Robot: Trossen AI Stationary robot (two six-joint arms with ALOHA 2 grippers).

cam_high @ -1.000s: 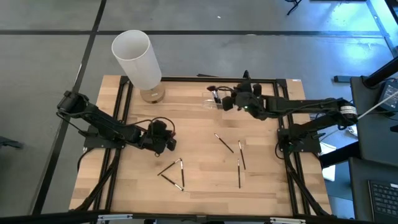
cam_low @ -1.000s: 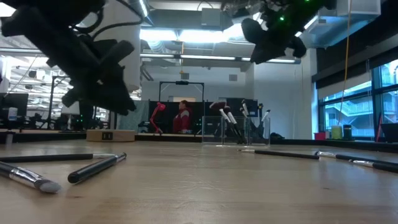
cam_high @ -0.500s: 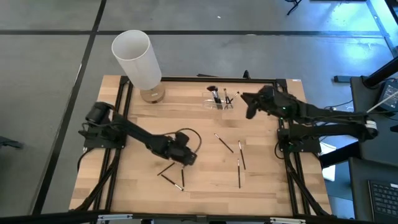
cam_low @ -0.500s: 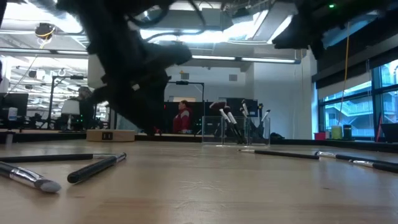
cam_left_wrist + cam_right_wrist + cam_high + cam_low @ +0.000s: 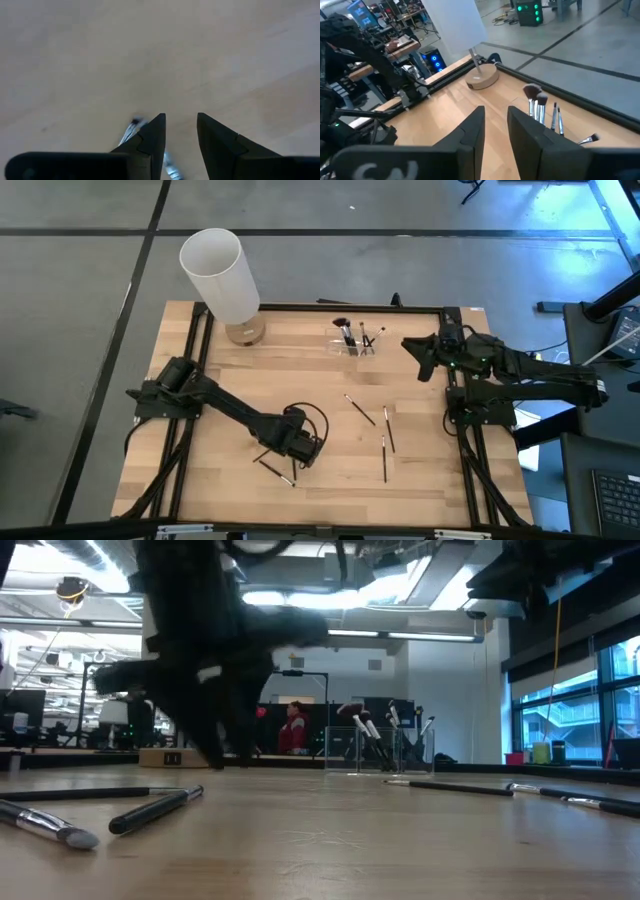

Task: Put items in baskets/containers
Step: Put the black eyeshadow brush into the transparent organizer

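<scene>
One finger of the robot's left gripper partly hides the brush's silver part (image 5: 173, 169), so the gripper should open and centre its fingers over that brush (image 5: 168, 804) before it grips.
My left gripper (image 5: 300, 448) hangs open, fingers pointing down, over a group of black-handled brushes (image 5: 272, 468) lying flat near the table's front middle. In its wrist view one brush's silver ferrule (image 5: 132, 127) shows beside and behind one finger; I cannot tell whether they touch. My right gripper (image 5: 420, 362) is open and empty, to the right of the clear organizer (image 5: 355, 345). Several brushes (image 5: 540, 106) stand in that organizer with their heads up. Three more brushes (image 5: 361, 410) (image 5: 389, 429) (image 5: 383, 459) lie flat right of centre.
A tall white cylinder (image 5: 220, 275) stands on a round brownish base (image 5: 244, 332) at the far left corner. A black frame (image 5: 195, 345) runs along the table's left, far and right sides. Bare wood (image 5: 330, 380) lies between the organizer and the loose brushes.
My left gripper has swept from the table's left middle toward the right and the near edge and come down over the front group of brushes. My right gripper has drawn back from over the organizer toward the right edge, leaving the upright brushes in view.
</scene>
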